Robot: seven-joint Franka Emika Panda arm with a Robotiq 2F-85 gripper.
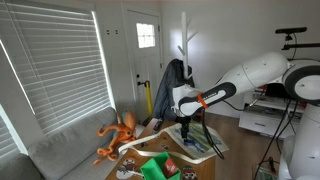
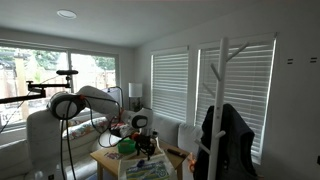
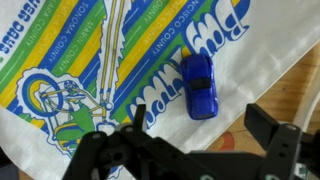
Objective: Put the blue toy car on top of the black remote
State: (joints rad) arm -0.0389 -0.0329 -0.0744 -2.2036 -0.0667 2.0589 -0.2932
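Observation:
Next, my gripper shifts and turns to straddle the car's middle (image 3: 201,88) before it closes, because the blue toy car (image 3: 197,68) lies at a slight slant and past my gripper's open fingers.
A blue toy car (image 3: 199,85) lies on a white cloth (image 3: 90,60) printed with blue, green and yellow lettering, seen from above in the wrist view. My gripper (image 3: 205,118) hovers above it, open and empty; the car sits between and just beyond the two black fingers. In both exterior views the gripper (image 1: 186,128) (image 2: 143,146) hangs low over the small table. The black remote does not show in the wrist view, but I can make it out in exterior view 2, on the right side of the small table.
The cloth's edge runs diagonally at the right, with wooden table (image 3: 305,80) bare beyond it. An orange plush toy (image 1: 118,133) sits on the sofa, and green items (image 1: 155,166) lie on the table. A coat rack with a dark jacket (image 1: 172,85) stands behind.

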